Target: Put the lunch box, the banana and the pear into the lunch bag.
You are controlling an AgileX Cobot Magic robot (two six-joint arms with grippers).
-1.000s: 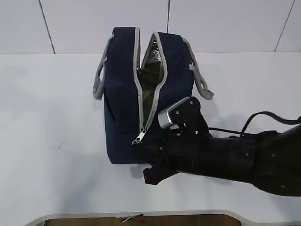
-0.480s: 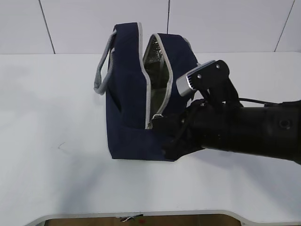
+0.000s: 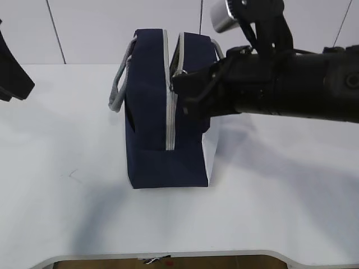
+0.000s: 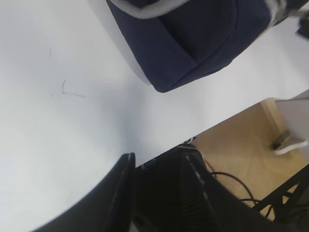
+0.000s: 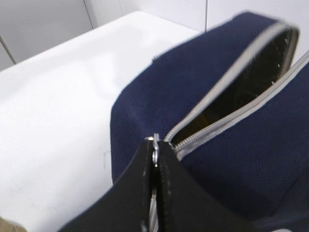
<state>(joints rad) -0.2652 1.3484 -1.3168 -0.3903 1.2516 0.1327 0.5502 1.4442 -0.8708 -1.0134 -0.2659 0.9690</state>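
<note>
The zipper gapes on top (image 3: 175, 51) and the lunch bag's side is hanging free, so next my left gripper pinches that side (image 3: 129, 120) while my right gripper pulls the ring pull.
The navy lunch bag (image 3: 151, 117) stands upright mid-table, with its grey zipper closed along the front face and still parted on top. My right gripper (image 3: 180, 78) is at the bag's upper front edge, shut on the metal ring pull (image 5: 155, 145). The right wrist view shows the bag (image 5: 145, 106) with a dark gap between the zipper sides. My left gripper (image 4: 157, 162) is open and empty, over the table's front edge, left of the bag (image 4: 193, 34). The lunch box, the banana and the pear are not visible in any view.
The left arm (image 3: 11, 75) shows at the far left edge of the exterior view. The bag's grey strap handle (image 3: 116, 89) hangs on its left side. The white table's front edge (image 3: 168, 255) is near. Floor and cables (image 4: 231, 179) show below the table.
My right gripper has risen from the bag's lower front to its top front edge with the ring pull, closing the zipper up the front face. The left arm has come into view.
</note>
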